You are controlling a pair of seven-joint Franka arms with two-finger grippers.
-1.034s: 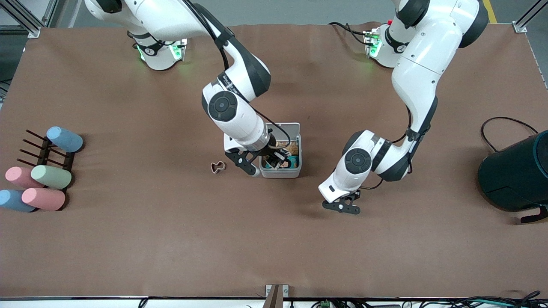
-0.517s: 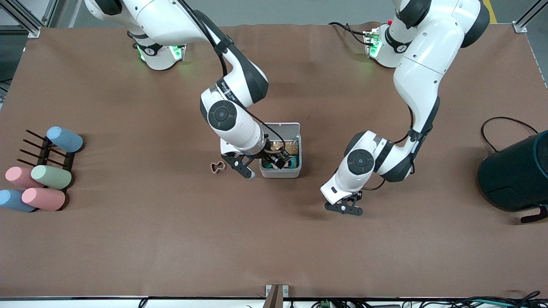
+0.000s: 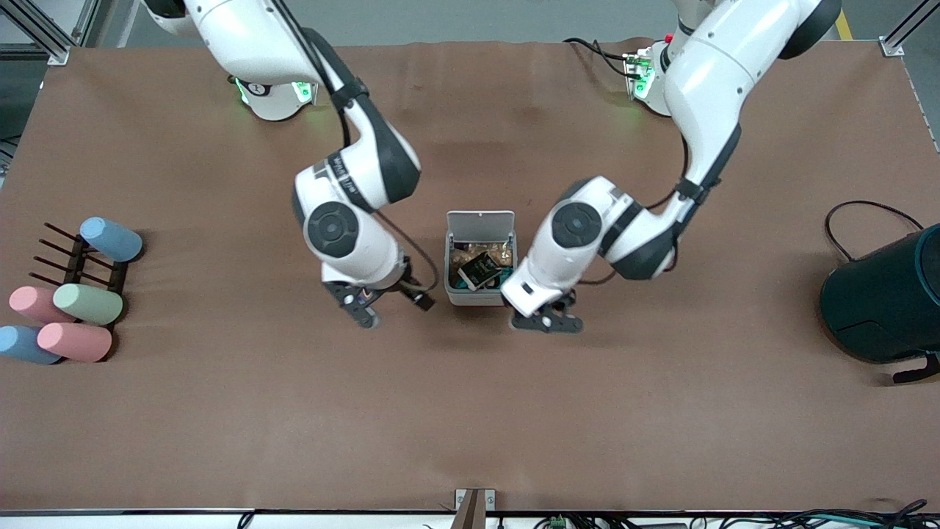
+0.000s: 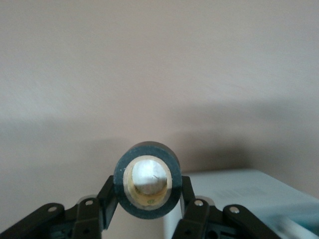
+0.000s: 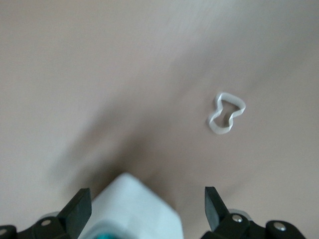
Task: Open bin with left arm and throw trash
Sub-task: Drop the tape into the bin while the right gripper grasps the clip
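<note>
The wavy loop (image 5: 227, 114) has its thin walls (image 5: 220, 110) bending inward at the waist, so when I carry it, the waist should press together while an open lobe stays round.
The bin (image 3: 474, 298) stands mid-table with its lid (image 3: 481, 221) up. The black printed packet (image 3: 479, 269) lies inside on brownish scraps. My left gripper (image 3: 547, 322) is low beside the bin, at the corner nearer the front camera toward the left arm's end. It is shut on the black ring with pale centre (image 4: 148, 179); the left gripper (image 4: 148, 193) also sees a bin corner (image 4: 239, 196). My right gripper (image 3: 391, 307) is open beside the bin toward the right arm's end. In its wrist view the right gripper (image 5: 147, 199) frames a bin corner (image 5: 137, 211), and the wavy loop (image 5: 225, 113) lies on the mat.
Pastel cylinders (image 3: 87, 303) lie on a dark rack (image 3: 73, 258) at the right arm's end. A big dark teal cylinder (image 3: 885, 301) with a black cable (image 3: 844, 220) stands at the left arm's end. In the front view the right arm's hand hides the loop.
My right gripper moved off the bin toward the right arm's end, and the packet now lies in the bin. My left gripper moved up beside the bin.
</note>
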